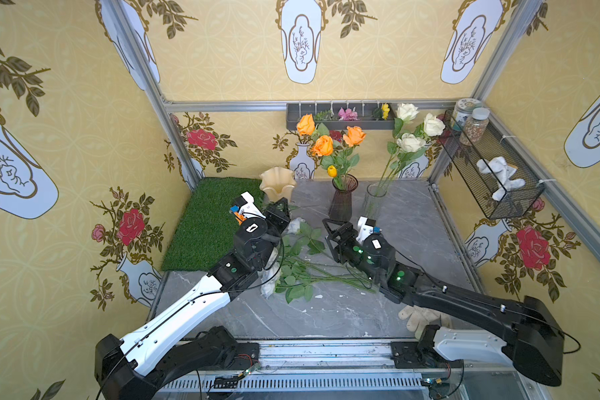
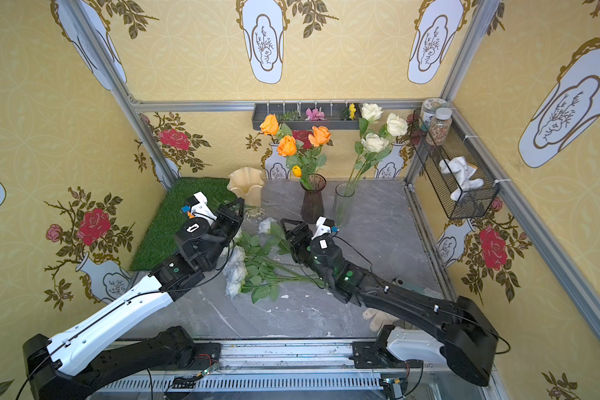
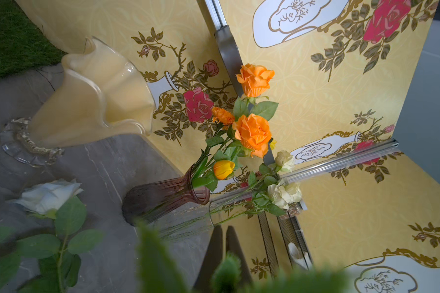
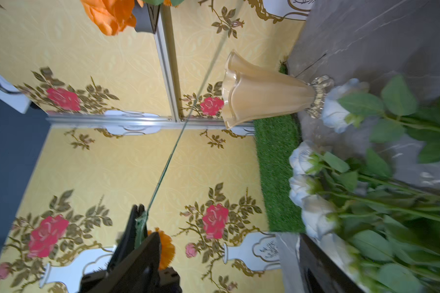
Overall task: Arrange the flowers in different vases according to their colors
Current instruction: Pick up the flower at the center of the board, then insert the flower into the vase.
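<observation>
With the orange marigold's stem [image 4: 174, 151] slanting toward my right gripper, my right gripper should back off before my left gripper stands the stem over the dark purple vase [image 1: 344, 181].
My left gripper [image 1: 284, 204] [image 3: 224, 228] is shut on the thin stem [image 4: 183, 126] of an orange marigold [image 4: 167, 250], just in front of the empty cream-amber vase [image 1: 278, 183]. My right gripper [image 1: 327, 235] [image 4: 230, 234] stands open beside it, with nothing between its fingers. The dark purple vase [image 1: 342, 201] holds orange roses [image 1: 323, 145] and a yellow tulip [image 1: 332, 170]. Cream-white roses [image 1: 411, 142] stand in the clear cylinder vase [image 1: 374, 201]. Several pale blue-white roses [image 2: 236, 270] lie on the table between my arms.
A green turf mat [image 1: 215, 218] covers the back left of the table. A wire basket [image 1: 492, 173] with jars and a white cloth hangs on the right wall. A grey tray [image 1: 340, 114] of small sprigs is mounted on the back wall. A glove [image 1: 416, 317] lies front right.
</observation>
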Controlling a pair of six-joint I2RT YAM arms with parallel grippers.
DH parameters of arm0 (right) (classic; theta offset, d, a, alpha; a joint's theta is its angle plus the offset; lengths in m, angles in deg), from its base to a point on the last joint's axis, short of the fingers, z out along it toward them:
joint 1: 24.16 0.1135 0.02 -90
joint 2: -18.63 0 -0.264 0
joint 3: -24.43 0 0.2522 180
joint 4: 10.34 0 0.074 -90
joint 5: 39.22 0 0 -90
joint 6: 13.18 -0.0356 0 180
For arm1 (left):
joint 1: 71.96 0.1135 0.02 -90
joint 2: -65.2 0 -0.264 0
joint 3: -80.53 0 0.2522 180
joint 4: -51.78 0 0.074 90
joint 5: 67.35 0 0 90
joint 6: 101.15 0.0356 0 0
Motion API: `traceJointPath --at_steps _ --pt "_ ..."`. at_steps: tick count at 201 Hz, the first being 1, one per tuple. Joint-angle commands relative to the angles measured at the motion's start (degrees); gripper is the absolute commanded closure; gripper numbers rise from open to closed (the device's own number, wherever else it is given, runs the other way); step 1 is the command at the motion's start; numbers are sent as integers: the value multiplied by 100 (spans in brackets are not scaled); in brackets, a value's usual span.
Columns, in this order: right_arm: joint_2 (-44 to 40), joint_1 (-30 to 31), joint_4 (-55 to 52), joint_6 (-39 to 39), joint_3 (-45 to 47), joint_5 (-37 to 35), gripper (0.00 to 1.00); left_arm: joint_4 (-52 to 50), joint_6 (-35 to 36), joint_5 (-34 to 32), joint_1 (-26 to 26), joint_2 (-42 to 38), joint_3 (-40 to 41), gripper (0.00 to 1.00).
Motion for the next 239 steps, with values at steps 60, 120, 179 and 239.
traceJointPath --at_steps 60,120,179,239 --pt "-2860 -91 -5647 2160 -342 -2008 3 -1007 2648 382 12 1523 -2289 100" --pt "-3072 -88 -6030 2761 -573 -2497 3 -1124 4376 18 -529 3554 -4369 100" --pt "-3347 -87 -5950 2993 -513 -2666 3 -1675 5373 -487 -601 5048 -6231 100" --pt "-3177 -90 -5590 3235 -503 -2732 3 -1970 5636 -760 -654 4823 -6380 100"
